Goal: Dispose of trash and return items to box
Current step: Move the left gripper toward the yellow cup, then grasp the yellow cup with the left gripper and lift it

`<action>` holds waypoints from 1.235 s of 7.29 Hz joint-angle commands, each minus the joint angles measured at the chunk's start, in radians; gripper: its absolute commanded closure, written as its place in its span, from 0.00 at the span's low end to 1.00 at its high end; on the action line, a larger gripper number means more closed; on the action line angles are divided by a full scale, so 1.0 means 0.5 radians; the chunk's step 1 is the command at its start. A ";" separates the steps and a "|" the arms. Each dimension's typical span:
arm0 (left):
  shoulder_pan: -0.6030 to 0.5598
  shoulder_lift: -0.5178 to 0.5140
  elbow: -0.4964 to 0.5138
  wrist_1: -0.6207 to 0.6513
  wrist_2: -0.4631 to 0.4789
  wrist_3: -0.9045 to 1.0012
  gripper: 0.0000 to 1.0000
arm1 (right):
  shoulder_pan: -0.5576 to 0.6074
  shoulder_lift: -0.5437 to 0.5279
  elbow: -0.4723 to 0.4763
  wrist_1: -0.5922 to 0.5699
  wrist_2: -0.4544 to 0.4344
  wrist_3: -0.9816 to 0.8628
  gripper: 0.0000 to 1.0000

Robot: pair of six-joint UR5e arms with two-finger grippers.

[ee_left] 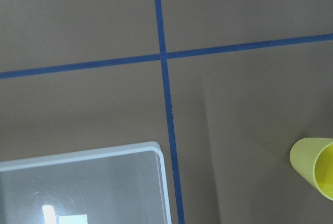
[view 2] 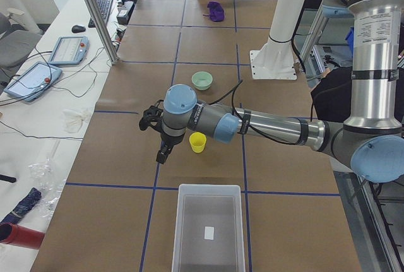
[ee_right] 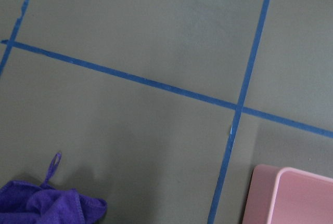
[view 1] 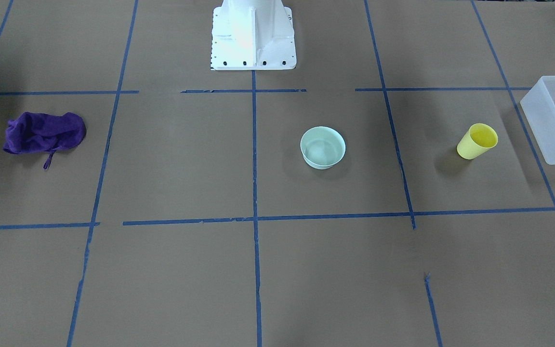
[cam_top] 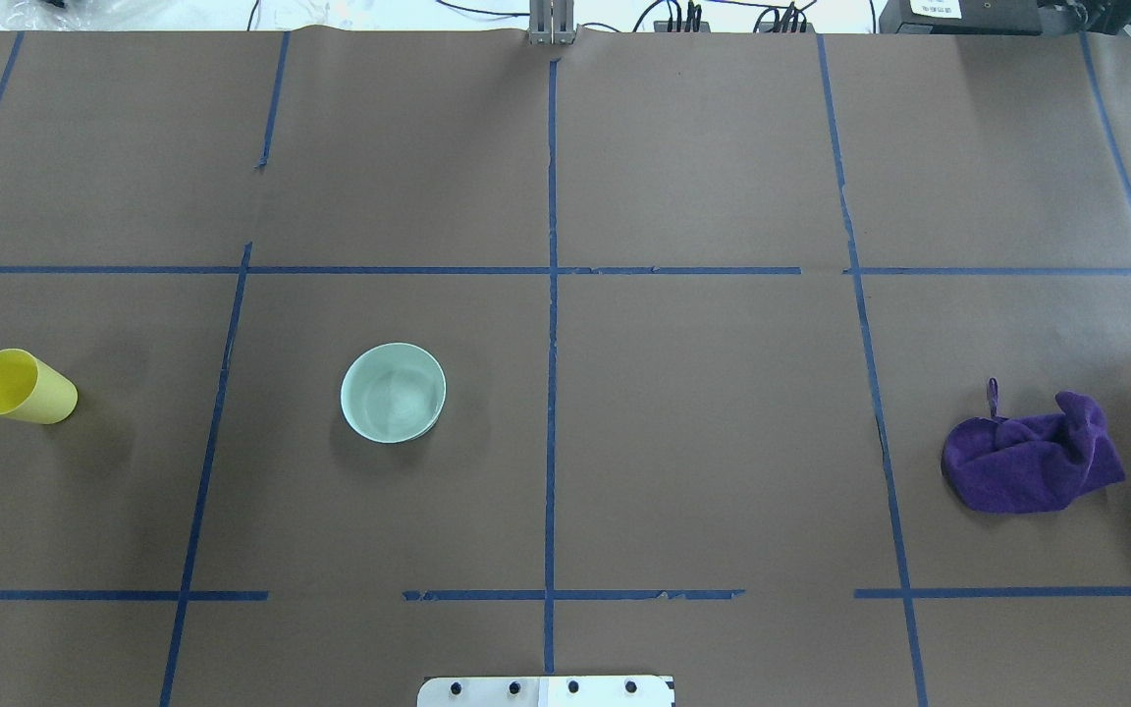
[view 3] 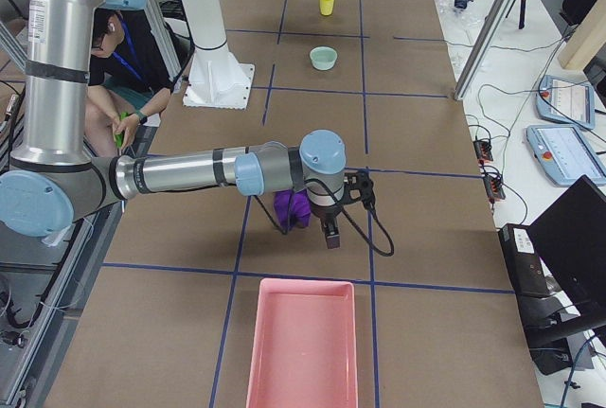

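I should continue to move my left gripper toward the cup's rim [view 1: 494, 141] until the fingers are on both sides of it, because the yellow cup [view 1: 475, 142] stands open side up, clear of the box.
The yellow cup [view 1: 477, 140] stands open side up near the box [view 1: 535, 127], a frosted-white bin at the table's end on my left. The mint-green bowl [view 1: 323, 147] sits upright nearer the table's middle. They also show in the overhead view: cup [cam_top: 21, 386], bowl [cam_top: 393, 392]. In the exterior left view my left gripper [view 2: 161, 153] hangs above the table beside the cup [view 2: 198, 142], short of the box [view 2: 179, 221]; I cannot tell if it is open. In the exterior right view my right gripper [view 3: 329, 236] hangs by the purple cloth [view 3: 289, 207]; I cannot tell its state.
The purple cloth [cam_top: 1032, 462] lies crumpled on my right side. A pink tray [view 3: 254, 351] lies at the table's right end. The white robot base [view 1: 253, 33] stands at the table's middle edge. A person sits behind the robot in the exterior right view.
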 commanded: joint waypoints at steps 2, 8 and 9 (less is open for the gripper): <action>0.021 -0.088 0.414 -1.177 -0.011 -0.348 0.00 | -0.002 0.043 -0.021 0.207 0.005 0.109 0.00; 0.884 0.132 0.184 -1.440 0.682 -1.429 0.00 | -0.023 0.021 -0.067 0.413 0.008 0.124 0.00; 0.925 0.233 0.175 -1.440 0.758 -1.464 0.05 | -0.023 0.018 -0.067 0.413 0.008 0.124 0.00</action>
